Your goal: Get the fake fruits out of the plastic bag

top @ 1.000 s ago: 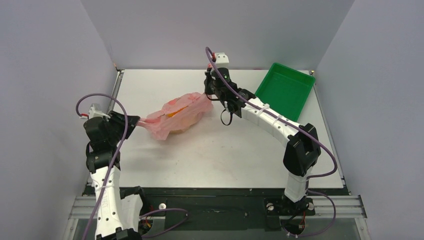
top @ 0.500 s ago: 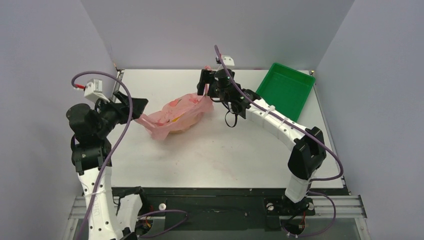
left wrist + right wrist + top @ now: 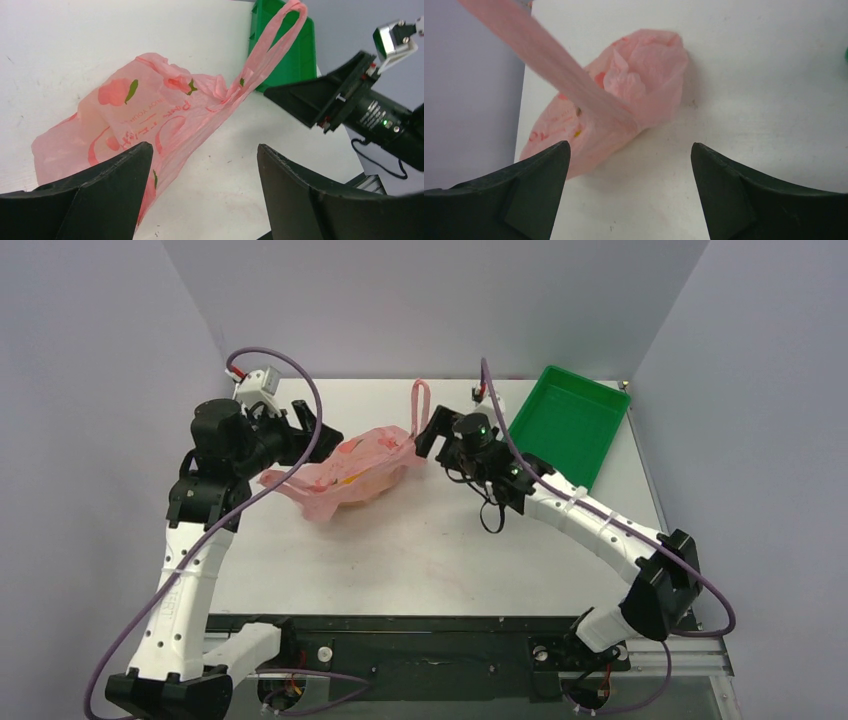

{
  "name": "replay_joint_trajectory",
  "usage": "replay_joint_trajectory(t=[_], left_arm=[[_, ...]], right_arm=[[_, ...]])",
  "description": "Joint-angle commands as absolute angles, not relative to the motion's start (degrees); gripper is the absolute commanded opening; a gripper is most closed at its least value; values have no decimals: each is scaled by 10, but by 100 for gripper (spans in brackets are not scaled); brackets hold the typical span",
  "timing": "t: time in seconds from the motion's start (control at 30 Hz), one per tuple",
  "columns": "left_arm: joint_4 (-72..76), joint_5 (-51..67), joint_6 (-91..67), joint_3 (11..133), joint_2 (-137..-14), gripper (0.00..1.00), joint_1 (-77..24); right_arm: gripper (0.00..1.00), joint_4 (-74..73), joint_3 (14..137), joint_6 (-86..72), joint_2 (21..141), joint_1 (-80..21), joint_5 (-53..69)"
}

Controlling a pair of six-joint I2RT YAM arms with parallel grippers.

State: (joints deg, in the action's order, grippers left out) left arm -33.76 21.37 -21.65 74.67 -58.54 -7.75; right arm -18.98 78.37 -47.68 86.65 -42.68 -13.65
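I can see a yellow patch (image 3: 350, 479) in the crumpled pink plastic bag (image 3: 372, 458), so I expect fake bananas to be hidden inside when I pull the film open.
The pink plastic bag (image 3: 365, 462) lies crumpled on the white table (image 3: 420, 550), with one loop handle (image 3: 420, 402) sticking up at its right end. The fake fruits show only as a dim yellow-orange patch (image 3: 347, 480) through the film. My left gripper (image 3: 310, 428) hovers open at the bag's left end; in its wrist view the bag (image 3: 150, 115) spreads under its open fingers (image 3: 202, 146). My right gripper (image 3: 430, 433) is open just right of the bag, holding nothing (image 3: 629, 144); the bag (image 3: 634, 90) lies ahead of it and a blurred handle strip (image 3: 549, 65) crosses the view.
A green tray (image 3: 563, 420) stands at the back right, behind the right arm. Grey walls close in the table on three sides. The table's left edge runs near the left arm.
Both grippers have opened and let go of the bag's handles. The left arm has swung up and toward the back beside the bag; the right gripper has drawn back to the right.
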Motion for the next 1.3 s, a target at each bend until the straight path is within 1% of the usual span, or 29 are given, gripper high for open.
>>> replay_joint_trajectory(t=[0.0, 0.17, 0.27, 0.47, 0.53, 0.57, 0.6, 0.67, 0.77, 0.8, 0.83, 0.87, 0.9, 0.93, 0.97, 1.1, 1.27], left_arm=[[-354, 218, -192, 766, -615, 74, -80], [-363, 214, -185, 753, -642, 72, -88], [-362, 211, -178, 751, -658, 72, -93], [-399, 185, -146, 793, -719, 71, -119], [-405, 184, -141, 798, -733, 71, -128], [-405, 181, -139, 798, -741, 70, -131], [-406, 180, -138, 799, -744, 70, -136], [-403, 170, -138, 793, -752, 70, -144], [-390, 166, -140, 777, -757, 70, -151], [-388, 166, -140, 770, -762, 70, -155], [-387, 165, -140, 766, -766, 70, -156], [-387, 164, -140, 760, -772, 70, -161], [-388, 156, -137, 757, -775, 70, -168], [-389, 152, -136, 752, -781, 69, -172], [-389, 140, -133, 746, -784, 69, -180], [-383, 91, -126, 731, -804, 68, -198], [-371, 75, -124, 730, -841, 67, -219]], right_arm=[[86, -64, 684, -527, 829, -469, -100], [86, -9, 689, -528, 861, -493, -69], [85, 35, 696, -572, 903, -496, -40], [76, 86, 714, -623, 973, -513, 14], [72, 93, 715, -624, 983, -517, 15], [68, 94, 715, -622, 988, -517, 14], [62, 94, 715, -621, 990, -517, 16], [55, 93, 711, -617, 990, -518, 15], [47, 105, 687, -603, 975, -520, 9], [39, 111, 683, -598, 973, -520, 10], [34, 113, 676, -587, 968, -519, 9], [21, 114, 674, -581, 966, -518, 12], [16, 115, 672, -567, 963, -517, 13], [3, 115, 669, -559, 961, -518, 16], [0, 116, 668, -549, 958, -518, 17], [0, 128, 656, -536, 949, -518, 31], [0, 130, 648, -535, 947, -518, 37]])
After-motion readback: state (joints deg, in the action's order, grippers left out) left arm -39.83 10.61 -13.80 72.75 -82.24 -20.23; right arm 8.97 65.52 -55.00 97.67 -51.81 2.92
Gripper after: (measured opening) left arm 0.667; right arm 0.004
